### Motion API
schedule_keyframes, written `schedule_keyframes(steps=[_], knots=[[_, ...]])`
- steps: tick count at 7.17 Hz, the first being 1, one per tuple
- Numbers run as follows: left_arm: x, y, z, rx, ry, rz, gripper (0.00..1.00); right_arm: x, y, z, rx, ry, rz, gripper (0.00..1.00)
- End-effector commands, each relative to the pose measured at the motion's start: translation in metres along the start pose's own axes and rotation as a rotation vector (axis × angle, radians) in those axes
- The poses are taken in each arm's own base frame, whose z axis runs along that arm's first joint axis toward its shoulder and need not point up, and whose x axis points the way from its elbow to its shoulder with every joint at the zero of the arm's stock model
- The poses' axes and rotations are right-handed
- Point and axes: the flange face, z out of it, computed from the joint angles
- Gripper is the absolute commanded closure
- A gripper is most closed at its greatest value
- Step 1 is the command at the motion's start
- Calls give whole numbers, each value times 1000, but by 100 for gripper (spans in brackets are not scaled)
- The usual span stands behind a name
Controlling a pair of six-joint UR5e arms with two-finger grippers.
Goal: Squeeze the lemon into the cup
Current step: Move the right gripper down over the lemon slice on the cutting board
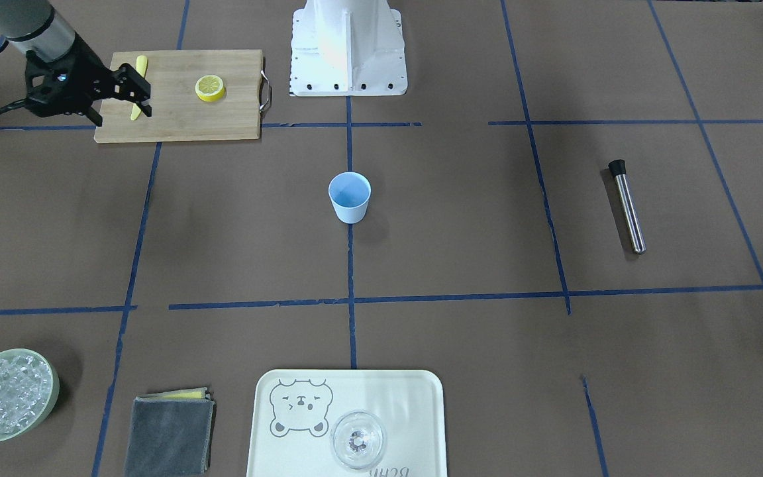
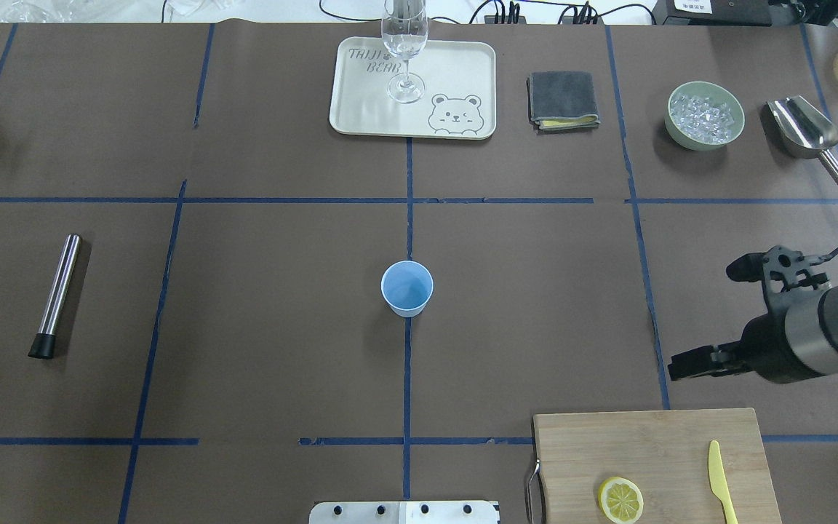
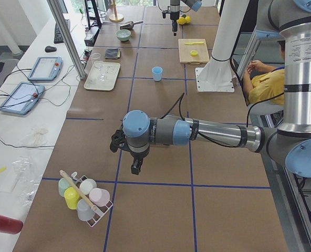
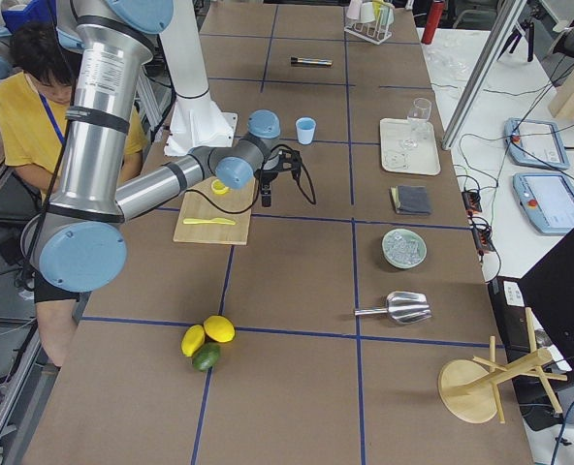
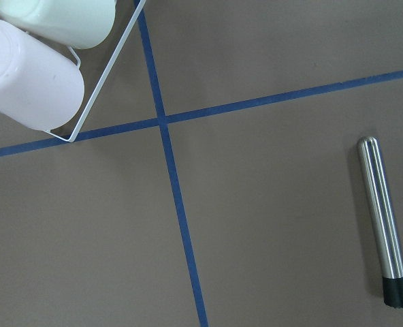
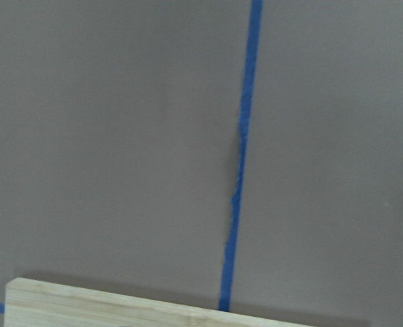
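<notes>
The robot should expect another slice hidden underneath when it lifts the lemon slice [image 1: 210, 86], because the lemon slice shows a thick yellow side [image 1: 211, 99] below its cut side.
The lemon [image 1: 210, 87] [image 2: 620, 499] is a thick cut slice, lying cut face up on the wooden cutting board [image 1: 222, 122], also seen in the overhead view. The light-blue cup [image 1: 350, 197] stands upright and alone at the table's middle. My right gripper [image 2: 710, 316] hovers open and holds nothing beyond the board's far edge, level with the yellow knife [image 2: 721, 484] and apart from the lemon. The left gripper [image 3: 133, 157] shows only in the exterior left view, over bare table far from the cup. It is open.
A steel muddler [image 2: 55, 295] lies on my left side. At the far edge stand a bear tray [image 2: 361, 109] with a stemmed glass [image 2: 404, 51], a grey cloth [image 2: 563, 98], a green ice bowl [image 2: 705, 115] and a scoop [image 2: 804, 131]. A cup rack [image 3: 84, 197] sits by the left arm.
</notes>
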Motion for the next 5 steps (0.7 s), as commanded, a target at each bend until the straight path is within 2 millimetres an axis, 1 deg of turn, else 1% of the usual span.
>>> schedule_keyframes(steps=[1,3,4,5], knots=[[1,-1,-1,10,0,11,0,-52,60,33,35,7,-60,0],[0,0,-1,10,0,11,0,-68,98,56,-22,12,46,0],[0,0,-1,10,0,11,0,-81,105,59,-35,-6,36,0],[0,0,-1,10,0,11,0,-81,108,75,-18,15,27,0]])
